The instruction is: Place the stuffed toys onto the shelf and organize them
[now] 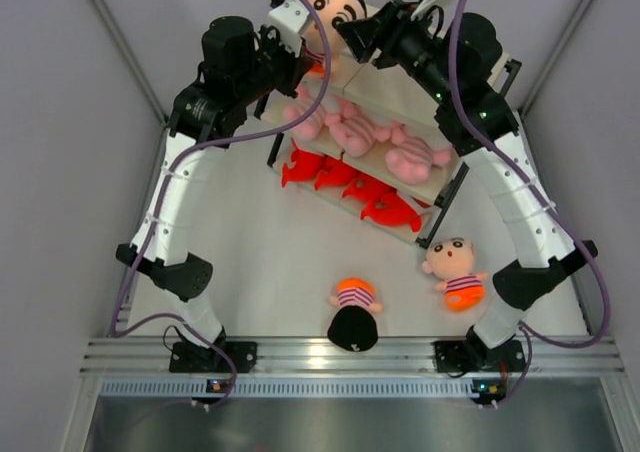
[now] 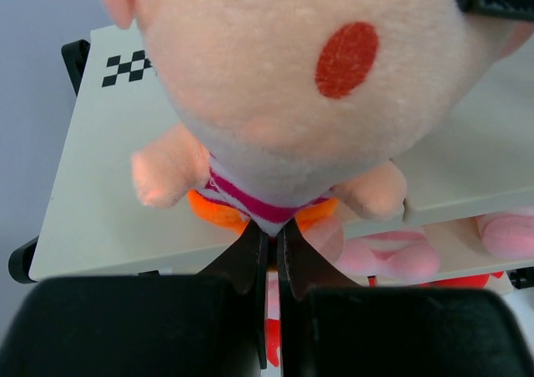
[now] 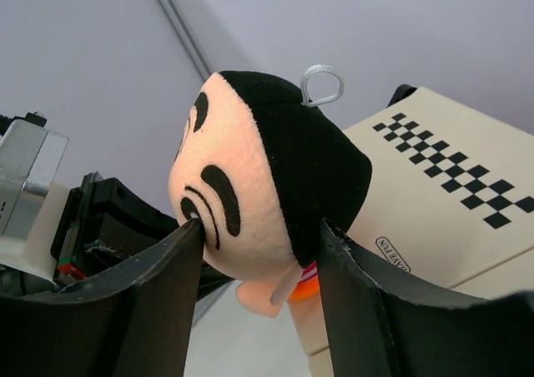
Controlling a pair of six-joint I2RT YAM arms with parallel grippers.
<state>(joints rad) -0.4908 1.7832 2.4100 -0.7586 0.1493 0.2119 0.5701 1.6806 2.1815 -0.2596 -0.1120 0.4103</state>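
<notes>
My left gripper is holding the doll by its striped shirt (image 2: 260, 200) and my right gripper is still closing on its head, so my left gripper should open only once the right one has a grip, before my right gripper carries the doll along the top board (image 1: 400, 96).
A boy doll (image 1: 333, 2) with black hair is upright over the top board of the shelf (image 1: 400, 87). My left gripper (image 2: 273, 231) is shut on the bottom of its striped shirt (image 2: 250, 206), above the cream board (image 2: 108, 185). My right gripper (image 3: 259, 227) is still closing around the doll's head (image 3: 259, 177), one finger at the face and one at the hair. Three pink plush animals (image 1: 355, 127) lie on the middle tier. Two more boy dolls lie on the table, one face up (image 1: 455, 272) and one face down (image 1: 353, 312).
Several red plush toys (image 1: 350, 184) fill the lowest tier. The checkered strip (image 3: 455, 173) runs along the top board beside the doll. Both arms crowd the shelf's top. White enclosure walls stand on both sides.
</notes>
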